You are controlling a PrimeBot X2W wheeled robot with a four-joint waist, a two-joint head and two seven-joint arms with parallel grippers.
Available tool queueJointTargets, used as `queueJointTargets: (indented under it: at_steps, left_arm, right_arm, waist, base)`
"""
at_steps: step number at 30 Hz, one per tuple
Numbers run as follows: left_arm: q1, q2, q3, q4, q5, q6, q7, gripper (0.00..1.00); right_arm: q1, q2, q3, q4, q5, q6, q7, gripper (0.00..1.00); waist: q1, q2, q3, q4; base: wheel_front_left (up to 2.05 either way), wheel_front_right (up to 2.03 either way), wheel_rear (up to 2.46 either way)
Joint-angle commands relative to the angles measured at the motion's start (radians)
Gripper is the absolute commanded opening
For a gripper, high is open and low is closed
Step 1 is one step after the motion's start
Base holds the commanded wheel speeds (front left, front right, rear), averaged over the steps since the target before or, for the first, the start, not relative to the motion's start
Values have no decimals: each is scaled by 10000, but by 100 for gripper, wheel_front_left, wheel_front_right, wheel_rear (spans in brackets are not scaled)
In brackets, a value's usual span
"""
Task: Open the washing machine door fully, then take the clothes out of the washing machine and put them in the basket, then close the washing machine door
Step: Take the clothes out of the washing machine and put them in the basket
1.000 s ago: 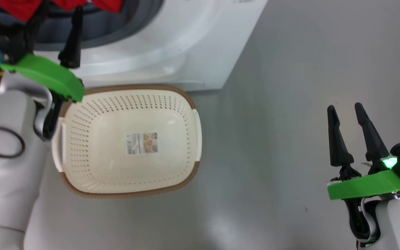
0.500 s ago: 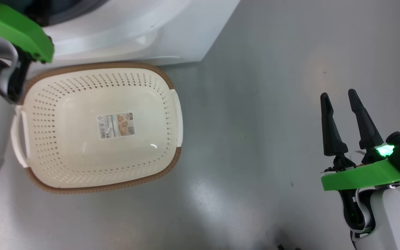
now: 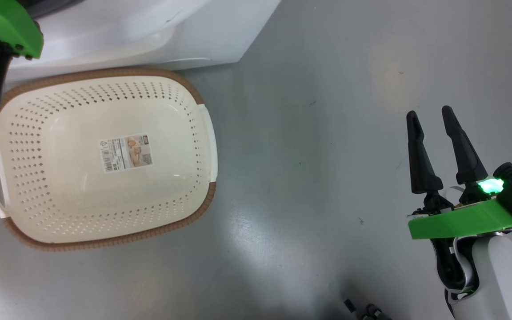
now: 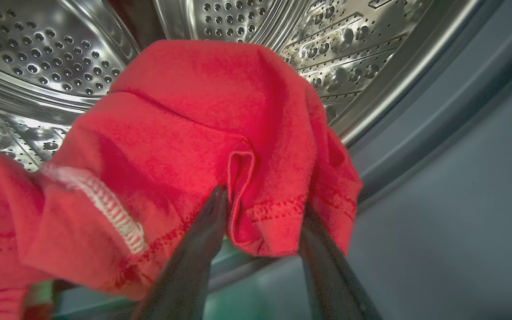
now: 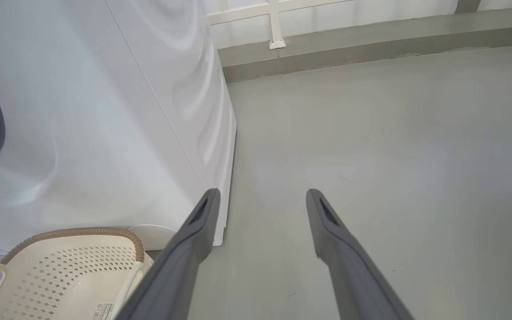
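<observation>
I expect the red clothes point(image 4: 195, 101) to trail out long and stay draped over the drum's rim when I pull, because they are bunched up in limp folds point(image 4: 249, 181).
The red clothes point(image 4: 185, 133) lie bunched at the mouth of the washing machine's steel drum point(image 4: 38, 58). My left gripper point(image 4: 262, 204) stands open astride a fold of the red fabric, and both fingers touch it. In the head view that arm's green bracket point(image 3: 2, 22) shows, in front of the white washing machine point(image 3: 149, 26). The cream basket point(image 3: 105, 72) sits empty on the floor just before the machine, a sticker on its bottom. My right gripper point(image 3: 429, 113) hangs open and empty over bare floor, far right of the basket. The washing machine door is out of view.
Grey floor point(image 3: 309, 169) spreads wide between the basket and my right arm. In the right wrist view the machine's white side point(image 5: 105, 111) and the basket's rim point(image 5: 74, 232) lie left of my right gripper point(image 5: 260, 193). A low wall ledge point(image 5: 371, 40) runs behind.
The head camera has turned, so basket and machine slid left in the picture. The left fingers and the red cloth passed out of its top left. The right gripper stays open.
</observation>
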Motion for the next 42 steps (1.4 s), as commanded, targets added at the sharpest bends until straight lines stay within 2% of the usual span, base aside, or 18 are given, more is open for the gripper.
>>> queueJointTargets:
  at_steps: [1, 2, 3, 7, 11, 12, 16, 27, 32, 42]
  left_arm:
    - [-164, 450, 112, -194, -40, 6, -38, 33]
    - [-161, 459, 93, -243, -66, 6, -38, 11]
    - [-150, 460, 89, -314, -96, 6, -38, 0]
    - [-27, 459, 468, -704, -99, 6, -38, 0]
    - [389, 377, 1406, -1150, 280, 60, -38, 0]
    - [752, 261, 2034, -1471, 517, 201, -38, 0]
    - [1759, -24, 3278, -2190, 1161, 306, -38, 0]
    - [4445, -1344, 6640, -4006, 2425, 52, -38, 0]
    - [5565, -1872, 7011, -4991, 3034, 12, -38, 0]
    - [7291, -2451, 7311, -7534, 3234, 8, -38, 0]
  right_arm:
    - [95, -9, 170, -254, 58, 65, -63, 100]
    - [104, -9, 158, -252, 58, 65, -63, 100]
    - [110, -9, 147, -249, 54, 65, -63, 100]
    - [102, -9, 101, -219, -3, 65, -63, 100]
    - [123, -9, 50, -171, -101, 65, -63, 100]
    - [157, -9, 22, -152, -166, 65, -63, 100]
    - [315, -9, -32, -105, -290, 65, -63, 100]
    - [1098, -9, -227, 105, -609, 65, -63, 100]
    - [1336, -9, -355, 96, -675, 65, -63, 100]
    - [1384, -9, -543, -9, -724, 65, -63, 100]
  waist:
    - [0, -1, -12, 2]
    - [0, -1, -25, 11]
    - [0, -1, -39, 26]
    - [0, -1, -162, 153]
    - [0, -1, -429, 325]
    - [0, -1, -618, 426]
    - [0, -1, -1135, 619]
    - [0, -1, -2590, 1163]
    - [0, -1, -2939, 1376]
    - [0, -1, -2935, 1688]
  base:
    - [0, 0, 0]
    - [0, 0, 0]
    - [0, 0, 0]
    - [0, 0, 0]
    - [0, 0, 0]
    - [0, 0, 0]
    - [0, 0, 0]
    - [0, 0, 0]
    - [0, 0, 0]
    - [0, 0, 0]
